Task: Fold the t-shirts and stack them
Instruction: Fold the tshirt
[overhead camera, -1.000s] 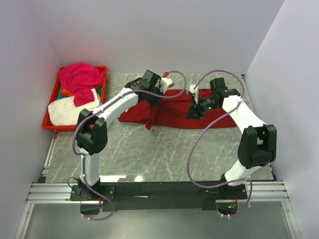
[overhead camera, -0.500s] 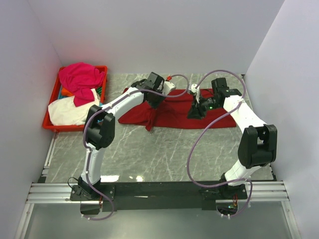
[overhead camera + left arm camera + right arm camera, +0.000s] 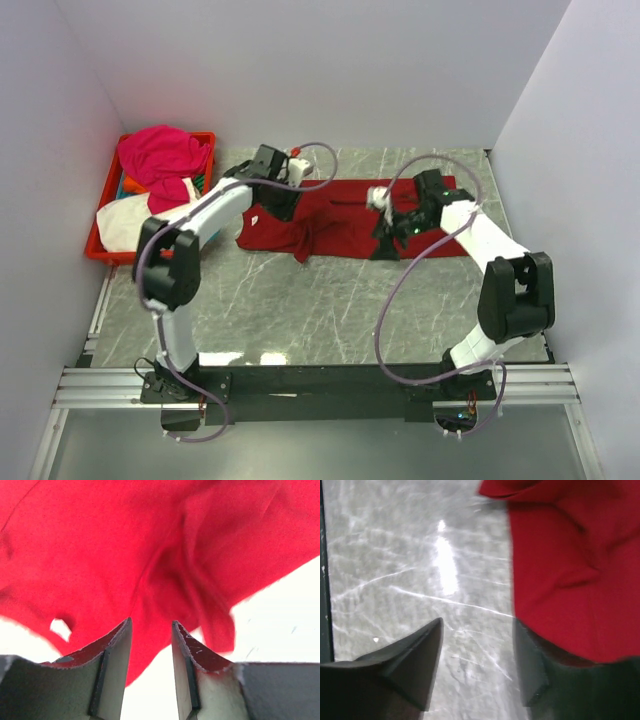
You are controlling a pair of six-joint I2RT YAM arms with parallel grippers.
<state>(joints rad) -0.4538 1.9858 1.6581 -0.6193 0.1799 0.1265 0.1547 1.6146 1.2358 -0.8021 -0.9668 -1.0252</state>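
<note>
Wrinkled cloth (image 3: 302,255) is bunched up past the dark red t-shirt's near edge. That heap (image 3: 306,233) will therefore spread out into a pointed flap when I pull it.
A large dark red t-shirt (image 3: 345,215) lies spread across the far middle of the marble table. My left gripper (image 3: 280,198) hovers over its left part. In the left wrist view the left gripper (image 3: 151,622) is open, with wrinkled red cloth (image 3: 100,540) beyond the fingertips and nothing between them. My right gripper (image 3: 386,238) sits at the shirt's near edge, right of centre. In the right wrist view the right gripper (image 3: 477,622) is open over bare marble, and the red cloth (image 3: 565,570) reaches over its right finger (image 3: 530,670).
A red plastic crate (image 3: 97,250) stands at the far left against the wall. It holds a magenta t-shirt (image 3: 160,155) on top, a cream-white one (image 3: 135,222) lying inside the front rim, and a bit of orange cloth (image 3: 133,185). White walls close in both sides.
My left gripper has let go of the red cloth, opened and swung left over the shirt's left part. My right gripper has opened wider and moved slightly towards the near edge.
</note>
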